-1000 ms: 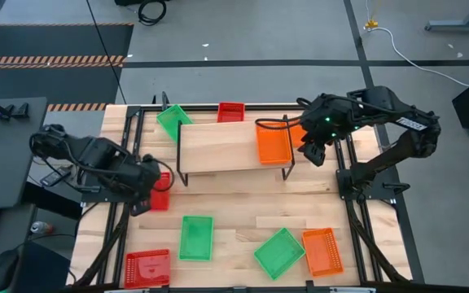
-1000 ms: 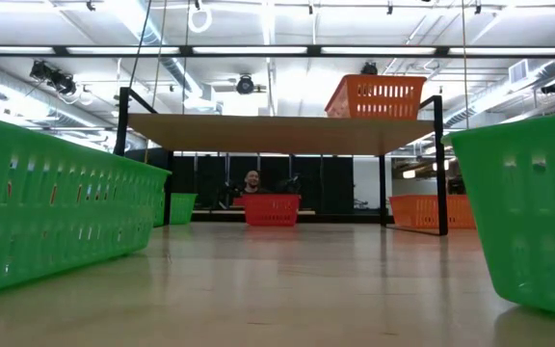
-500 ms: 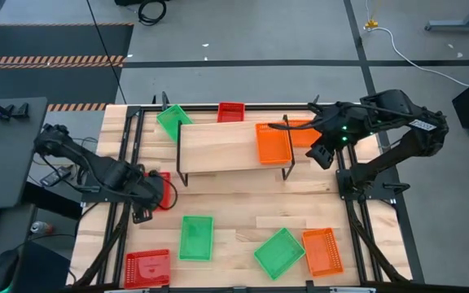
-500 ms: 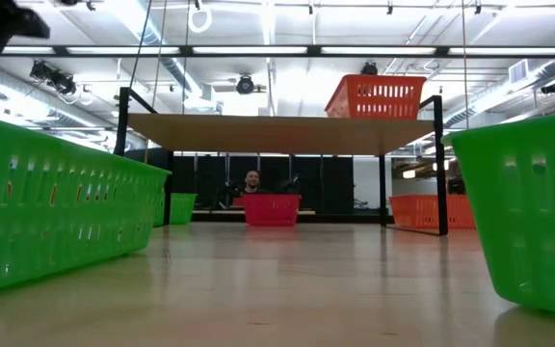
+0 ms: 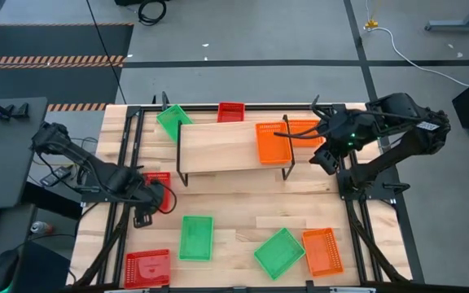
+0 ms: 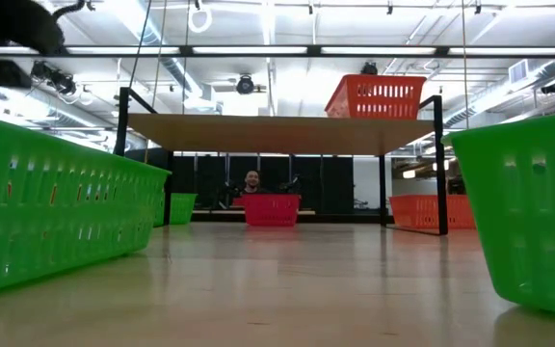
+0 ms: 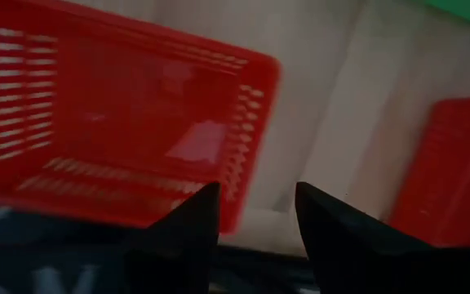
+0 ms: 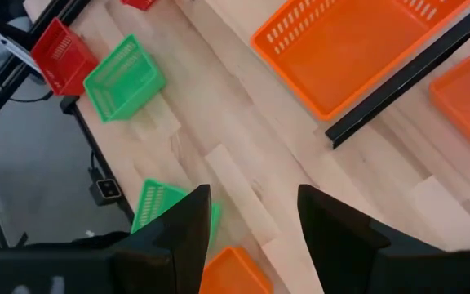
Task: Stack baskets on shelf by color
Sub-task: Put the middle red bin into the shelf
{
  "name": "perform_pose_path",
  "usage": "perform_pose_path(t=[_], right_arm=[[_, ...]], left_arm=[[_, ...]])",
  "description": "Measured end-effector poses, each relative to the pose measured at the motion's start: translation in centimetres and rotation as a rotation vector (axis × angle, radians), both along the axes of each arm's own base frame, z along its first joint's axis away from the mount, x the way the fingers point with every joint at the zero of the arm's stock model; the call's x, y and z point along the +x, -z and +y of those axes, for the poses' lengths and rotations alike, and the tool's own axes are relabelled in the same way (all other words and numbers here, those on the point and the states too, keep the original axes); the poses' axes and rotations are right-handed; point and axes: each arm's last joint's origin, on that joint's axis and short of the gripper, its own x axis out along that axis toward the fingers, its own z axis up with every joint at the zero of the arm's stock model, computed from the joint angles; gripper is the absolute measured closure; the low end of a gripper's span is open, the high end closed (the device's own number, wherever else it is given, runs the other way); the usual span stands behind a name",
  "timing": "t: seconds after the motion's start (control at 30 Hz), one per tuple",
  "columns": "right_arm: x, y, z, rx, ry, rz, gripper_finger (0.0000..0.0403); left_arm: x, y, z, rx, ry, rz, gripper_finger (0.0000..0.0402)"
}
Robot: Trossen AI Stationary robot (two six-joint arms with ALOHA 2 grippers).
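Observation:
I should keep lowering my left gripper's open fingers, lined up with the red basket's end, until they sit either side of the red basket's rim, then close.
An orange basket sits on the right end of the light-wood shelf and also shows in the low view. My left gripper is open and points down just over a corner of a red basket that lies flat on the table by the left edge. My right gripper is open and high, right of the shelf, with nothing between its fingers. Other baskets lie loose on the table.
A second orange basket lies behind the shelf's right end. A green and a red basket are at the far edge. Green baskets, an orange one and a red one lie near the front.
My left gripper has come down toward the red basket at the table's left side, still open. My right gripper has drawn away from the shelf toward the table's right edge and rolled about its own line. No basket has moved.

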Motion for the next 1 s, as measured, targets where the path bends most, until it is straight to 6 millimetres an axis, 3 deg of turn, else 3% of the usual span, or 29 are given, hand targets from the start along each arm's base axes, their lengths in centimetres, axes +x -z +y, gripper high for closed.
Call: perform_pose_path(t=[0.43,0.7,0.87,1.0], right_arm=[[-0.1,0.0,0.5,0.031,0.006,0.003,0.0212],[-0.1,0.0,0.7,0.1,-0.025,0.017,0.0212],[-0.1,0.0,0.8,0.112,-0.046,0.021,0.0212],[-0.1,0.0,0.8,0.11,-0.051,0.02,0.0212]], left_arm=[[-0.4,4.6,0.1,-0.015,0.047,-0.006,0.0232],[-0.1,6.5,0.0,-0.02,0.001,-0.111,0.0236],[-0.4,7.0,0.2,-0.012,-0.012,-0.078,0.0275],[-0.4,6.9,0.2,-0.04,-0.107,-0.054,0.0342]])
